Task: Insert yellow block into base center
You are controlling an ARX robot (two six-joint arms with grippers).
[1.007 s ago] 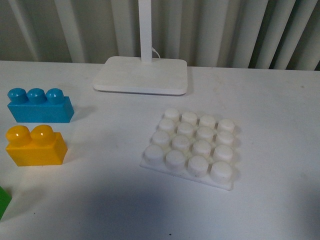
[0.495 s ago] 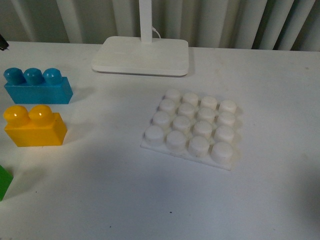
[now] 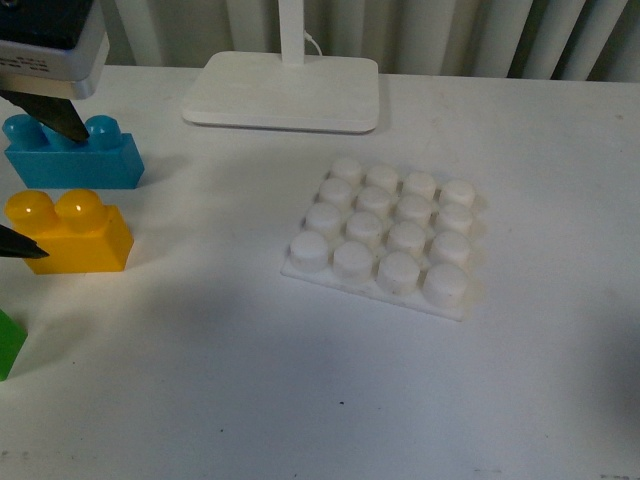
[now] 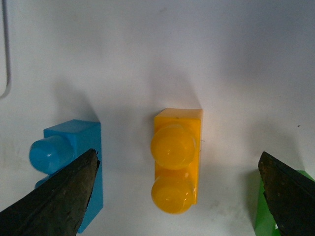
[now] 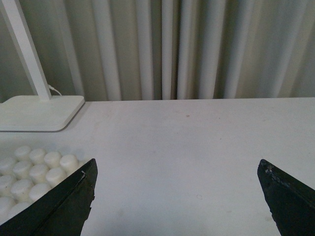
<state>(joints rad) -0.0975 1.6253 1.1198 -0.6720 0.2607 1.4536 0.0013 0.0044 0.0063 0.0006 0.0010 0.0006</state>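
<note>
I expect the base (image 3: 384,236) to slide a little when I push the yellow block onto the base's studs, because the base lies crooked with its edges free (image 3: 371,297).
The yellow block (image 3: 68,232), a two-stud brick, lies on the white table at the left. My left gripper (image 3: 67,195) hangs over it, open, with one dark finger (image 3: 55,115) in front of the blue brick and the other (image 3: 22,247) at the block's near left side. In the left wrist view the yellow block (image 4: 176,162) lies centred between the wide-apart fingers of the left gripper (image 4: 177,155), untouched. The base (image 3: 385,238), a white studded plate, lies empty in the middle of the table. My right gripper (image 5: 177,164) is open over bare table, with the base (image 5: 29,172) off to one side.
A blue three-stud brick (image 3: 75,155) sits just behind the yellow block, and a green brick (image 3: 8,345) is at the left edge nearer me. A white lamp foot (image 3: 283,92) with a pole stands at the back, before a pale curtain (image 5: 162,49).
The front view has shifted, so everything sits higher in the picture. My left gripper has come into view at the upper left, over the yellow block. The bricks and base have not moved.
</note>
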